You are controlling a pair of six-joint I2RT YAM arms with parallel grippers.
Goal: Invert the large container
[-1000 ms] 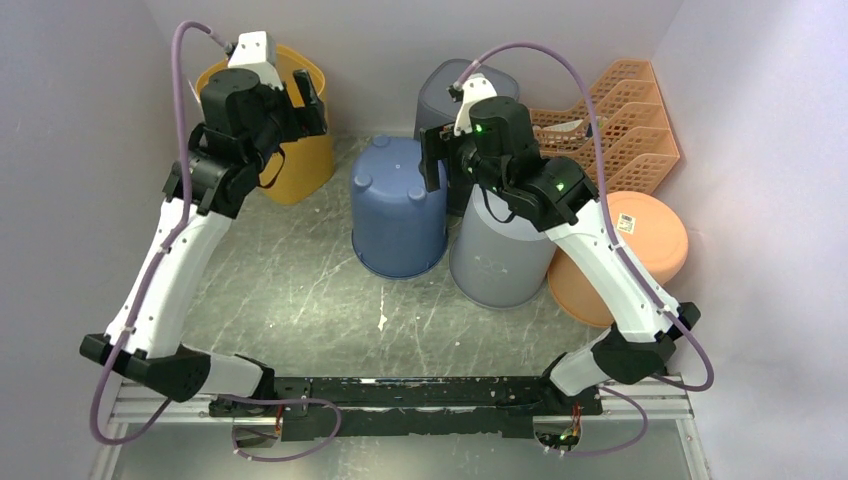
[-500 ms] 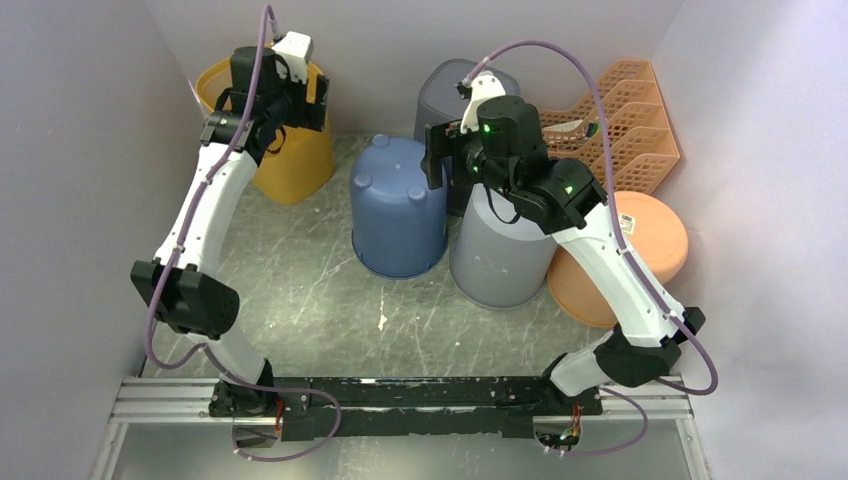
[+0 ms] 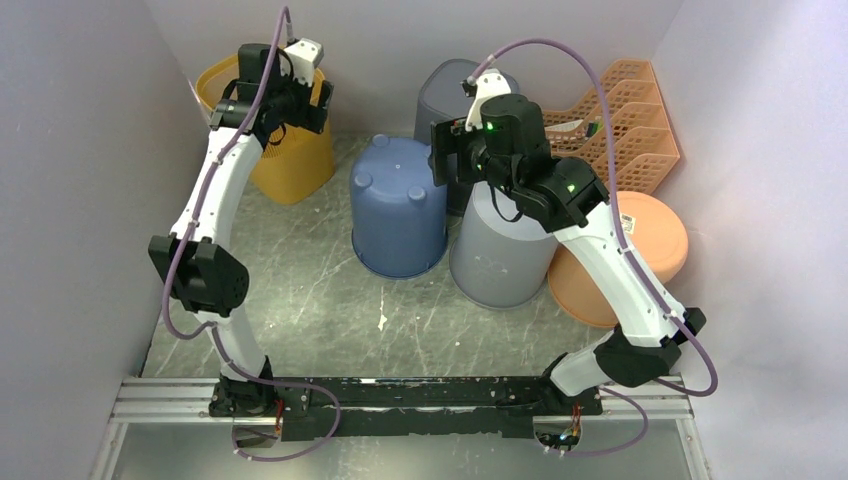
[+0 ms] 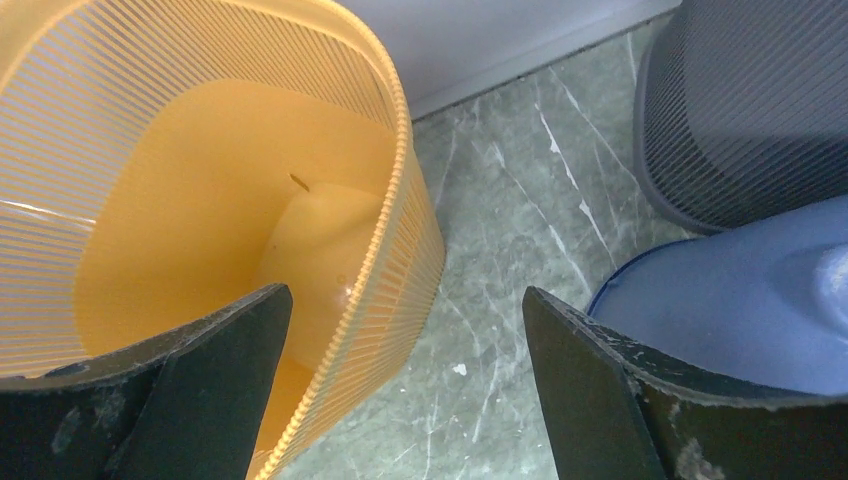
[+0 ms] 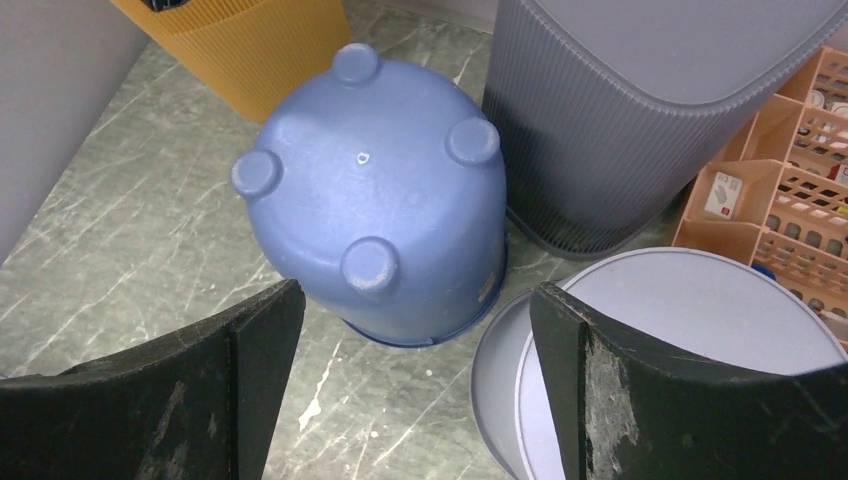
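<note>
My left gripper's open fingers sit one inside, one outside the yellow basket's rim (image 4: pixel 347 312), so I keep lowering gently until they close on the basket's ribbed side (image 4: pixel 368 335).
A large yellow ribbed basket (image 3: pixel 296 165) stands upright with its mouth up at the back left; it also shows in the left wrist view (image 4: pixel 200 200) and the right wrist view (image 5: pixel 250 40). My left gripper (image 3: pixel 305 108) is open above its right rim. In the left wrist view the left gripper (image 4: pixel 405 292) has one finger over the inside and one over the floor outside, apart from the rim. My right gripper (image 3: pixel 448 160) is open and empty, high above the gap between the blue bucket and the grey bin; it also shows in its wrist view (image 5: pixel 417 288).
A blue bucket (image 3: pixel 398 205) stands upside down mid-table. A light grey round bin (image 3: pixel 500 255) stands upside down to its right. A dark grey ribbed bin (image 3: pixel 445 90) is behind, orange mesh trays (image 3: pixel 620 120) at the back right, and an orange tub (image 3: pixel 650 240) at the right wall.
My left arm has stretched out and its gripper has moved back and right, over the yellow basket's rim. The right gripper has shifted slightly right.
</note>
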